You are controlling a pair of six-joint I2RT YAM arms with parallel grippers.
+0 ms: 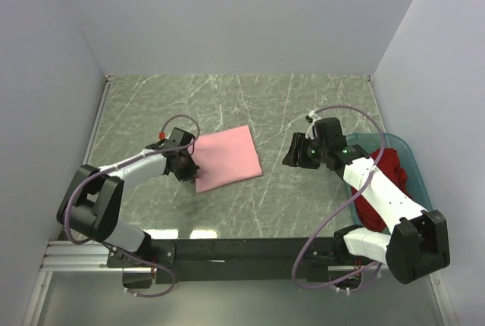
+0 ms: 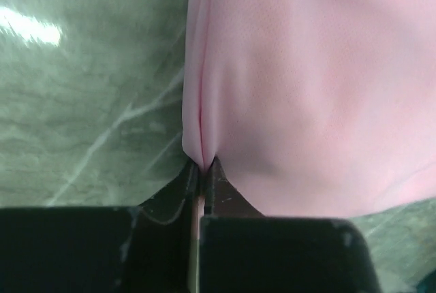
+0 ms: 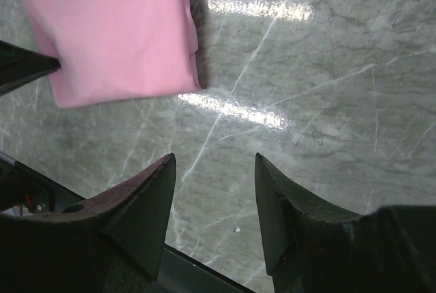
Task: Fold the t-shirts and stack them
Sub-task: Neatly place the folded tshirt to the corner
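Note:
The robot's left gripper is pinching the folded pink t-shirt [image 1: 227, 158] by the edge facing the clear far corner [image 1: 125, 117], so the robot should go on pulling until the t-shirt lies along the side.
A folded light pink t-shirt [image 1: 226, 158] lies flat on the marble table, left of centre. My left gripper [image 1: 186, 164] sits at its left edge, shut on a pinch of the pink cloth [image 2: 203, 158]; the rest of the shirt [image 2: 313, 82] spreads away from the fingertips. The red t-shirt [image 1: 386, 178] lies bunched in the teal tub [image 1: 413, 161] at the right, partly hidden under my right arm. My right gripper [image 1: 295, 152] hovers open over bare table to the right of the pink shirt [image 3: 116, 31], with nothing between its fingers [image 3: 144, 201].
White walls close in the table on the left, back and right. The black rail [image 1: 227, 249] of the arm bases runs along the near edge. The teal tub stands against the right wall.

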